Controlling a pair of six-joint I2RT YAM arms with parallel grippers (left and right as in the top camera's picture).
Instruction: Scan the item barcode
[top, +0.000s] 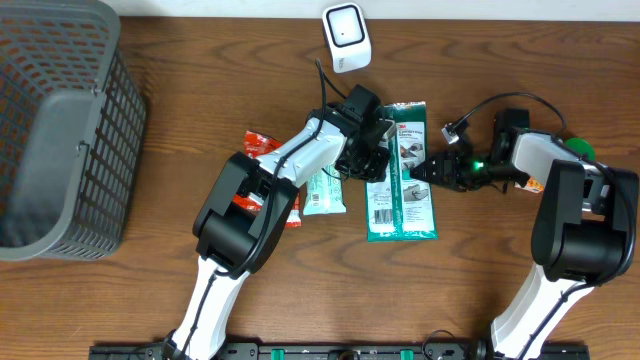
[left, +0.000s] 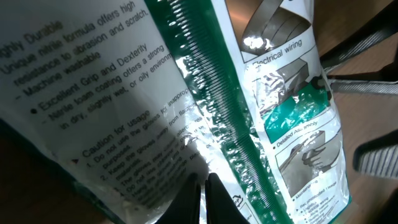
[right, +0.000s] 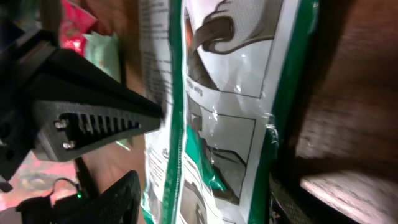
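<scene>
My left gripper should back off and my right gripper should take the packet's opposite edge (top: 427, 153), because my left gripper's closed fingers rest on the packet's white label (left: 193, 163).
The item is a green and white glove packet (top: 402, 185) lying flat at mid-table, with a white printed label (top: 382, 205) on its left side. My left gripper (top: 367, 158) is at the packet's upper left edge. In the left wrist view its jaws are shut, tips together on the crinkled film (left: 205, 182); whether they pinch the film I cannot tell. My right gripper (top: 433, 171) is at the packet's right edge. In the right wrist view it (right: 205, 199) stands open, with the packet (right: 230, 124) between its two fingers. The white scanner (top: 346, 37) stands at the back.
A grey mesh basket (top: 60, 130) fills the left side. A red packet (top: 262, 146) and a pale green packet (top: 323, 195) lie under and beside the left arm. A black cable (top: 505, 100) loops behind the right wrist.
</scene>
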